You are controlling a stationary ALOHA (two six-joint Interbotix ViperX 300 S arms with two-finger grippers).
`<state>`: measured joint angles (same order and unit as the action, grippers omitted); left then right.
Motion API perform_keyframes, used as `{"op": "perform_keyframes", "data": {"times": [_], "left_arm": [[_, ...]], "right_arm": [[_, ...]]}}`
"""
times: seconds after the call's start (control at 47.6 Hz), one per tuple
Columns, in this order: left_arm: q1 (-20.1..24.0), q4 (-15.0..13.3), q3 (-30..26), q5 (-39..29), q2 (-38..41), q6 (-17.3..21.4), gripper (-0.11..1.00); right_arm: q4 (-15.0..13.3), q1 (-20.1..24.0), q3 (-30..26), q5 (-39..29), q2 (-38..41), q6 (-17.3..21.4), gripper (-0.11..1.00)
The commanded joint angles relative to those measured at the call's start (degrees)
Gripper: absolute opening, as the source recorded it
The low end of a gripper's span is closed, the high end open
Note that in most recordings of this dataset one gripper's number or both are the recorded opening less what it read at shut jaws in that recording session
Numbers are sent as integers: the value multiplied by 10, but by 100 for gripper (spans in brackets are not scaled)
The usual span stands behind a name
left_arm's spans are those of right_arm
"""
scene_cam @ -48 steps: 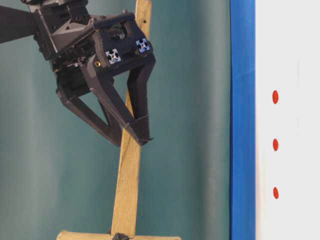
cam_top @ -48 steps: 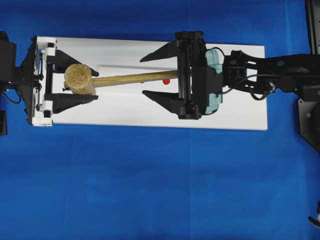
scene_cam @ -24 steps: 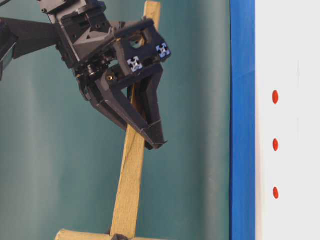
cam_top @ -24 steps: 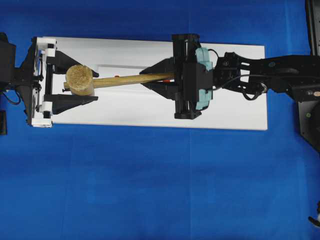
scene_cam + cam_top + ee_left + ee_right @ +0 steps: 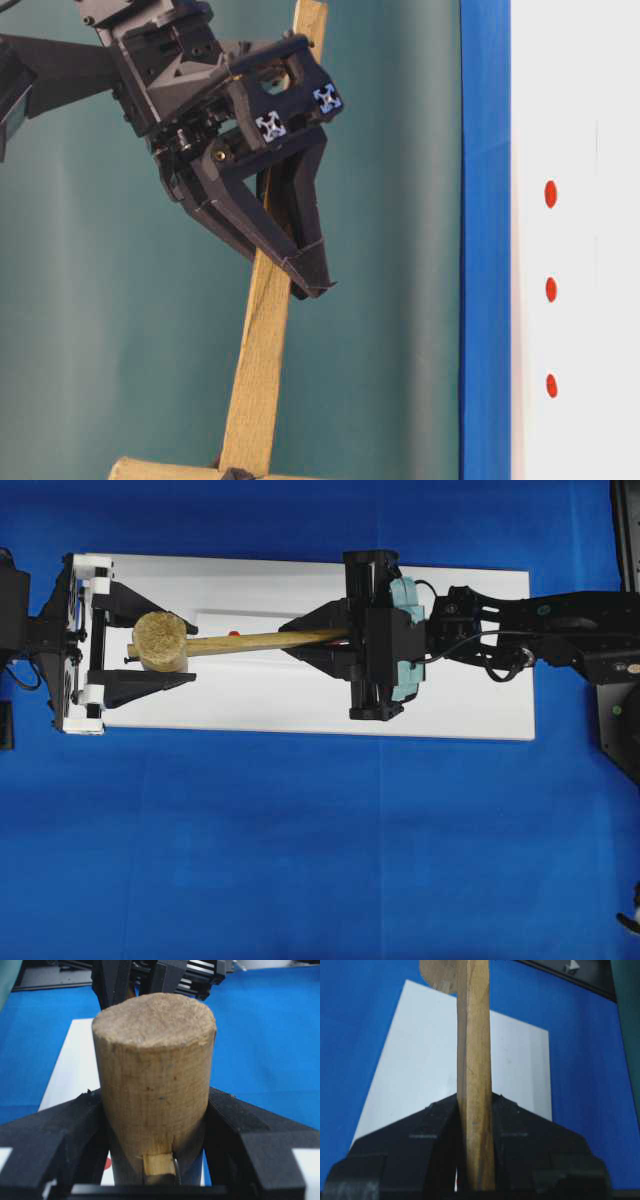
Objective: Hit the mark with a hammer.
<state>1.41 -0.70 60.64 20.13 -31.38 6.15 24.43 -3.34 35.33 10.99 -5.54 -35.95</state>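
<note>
The thick wooden head point(image 5: 160, 641) is clamped in my left gripper, so that gripper should open and move away before my right gripper swings the hammer onto a mark point(image 5: 234, 633).
The hammer point(image 5: 160, 640) hangs above the white board point(image 5: 460, 680), its handle point(image 5: 255, 638) pointing right. My left gripper point(image 5: 192, 652) is shut on the thick wooden head point(image 5: 155, 1070), with a finger point(image 5: 50, 1130) pressed to each side. My right gripper point(image 5: 290, 638) is shut on the flat handle point(image 5: 474, 1085), both fingers point(image 5: 430, 1125) tight against it. In the table-level view that gripper point(image 5: 310, 280) clamps the handle point(image 5: 255, 380) well off the board. One red mark point(image 5: 233, 633) peeks out just beside the handle. Three red marks point(image 5: 551, 290) show in a row on the board.
The board lies on a blue cloth point(image 5: 300, 850). The right arm point(image 5: 540, 640) reaches in over the board's right end. The left arm's white-framed wrist point(image 5: 80, 640) sits over the board's left edge.
The right gripper, open wide around the handle a second ago, has shifted slightly left and shut on it. Since half a second ago nothing has moved. The left gripper has kept its hold.
</note>
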Motion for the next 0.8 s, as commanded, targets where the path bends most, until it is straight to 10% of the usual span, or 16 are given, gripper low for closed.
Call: {"op": "perform_keyframes", "data": {"times": [0.0, 0.315, 0.504, 0.777], "left_arm": [[-3, -1, -10, 5, -4, -1, 46], [-5, -1, -7, 4, -4, -7, 47], [-5, -1, -7, 2, -4, -2, 88], [4, -1, 4, -10, -25, 2, 85]], "right_arm": [[0, -4, -15, 3, -6, 2, 4], [2, -4, -13, 2, -10, 3, 4], [4, -4, -15, 2, -11, 6, 1], [4, -4, -7, -15, -18, 34, 1]]}}
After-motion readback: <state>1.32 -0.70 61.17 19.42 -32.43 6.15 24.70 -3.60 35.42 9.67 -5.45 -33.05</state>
